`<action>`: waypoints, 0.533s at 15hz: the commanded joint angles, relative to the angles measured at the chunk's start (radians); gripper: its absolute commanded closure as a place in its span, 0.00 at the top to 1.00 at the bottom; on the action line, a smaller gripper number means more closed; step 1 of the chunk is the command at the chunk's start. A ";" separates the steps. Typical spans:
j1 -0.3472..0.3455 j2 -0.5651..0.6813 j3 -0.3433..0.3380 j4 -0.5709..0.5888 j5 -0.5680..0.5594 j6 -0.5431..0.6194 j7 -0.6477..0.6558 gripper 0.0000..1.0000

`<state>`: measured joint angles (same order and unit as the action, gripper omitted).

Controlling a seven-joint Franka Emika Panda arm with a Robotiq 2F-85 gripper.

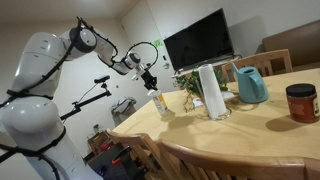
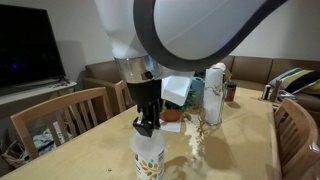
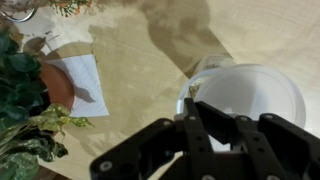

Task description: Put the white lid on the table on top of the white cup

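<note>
My gripper should keep going down and let go when the lid touches the cup's rim, because the white lid [image 3: 258, 92] is over the white cup's opening [image 2: 148, 141] and my fingers are at the lid's edge.
The small white cup [image 1: 160, 105] with yellowish print stands on the wooden table near its edge; it also shows in an exterior view [image 2: 148, 160]. The white lid [image 3: 250, 95] lies over the cup's mouth, seen as a round white disc in the wrist view and as a cap in an exterior view [image 2: 147, 138]. My gripper [image 1: 150, 80] points straight down right above the cup in both exterior views [image 2: 147, 124]. In the wrist view its fingers [image 3: 207, 112] are pressed together at the lid's near edge, and appear shut on the lid.
A tall white roll [image 1: 211, 90], a teal jug [image 1: 251, 85] and a black-capped jar [image 1: 300, 102] stand farther along the table. A potted plant [image 3: 50, 88] and a white paper [image 3: 88, 80] lie close to the cup. Wooden chairs [image 2: 60, 115] ring the table.
</note>
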<state>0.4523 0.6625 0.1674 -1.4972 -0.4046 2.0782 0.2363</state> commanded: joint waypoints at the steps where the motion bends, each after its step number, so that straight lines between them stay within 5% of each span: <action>1: 0.006 0.011 -0.018 0.023 0.039 -0.042 -0.010 0.02; 8: 0.009 0.030 -0.035 0.045 0.072 -0.074 0.016 0.02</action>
<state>0.4519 0.6770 0.1463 -1.4960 -0.3620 2.0562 0.2412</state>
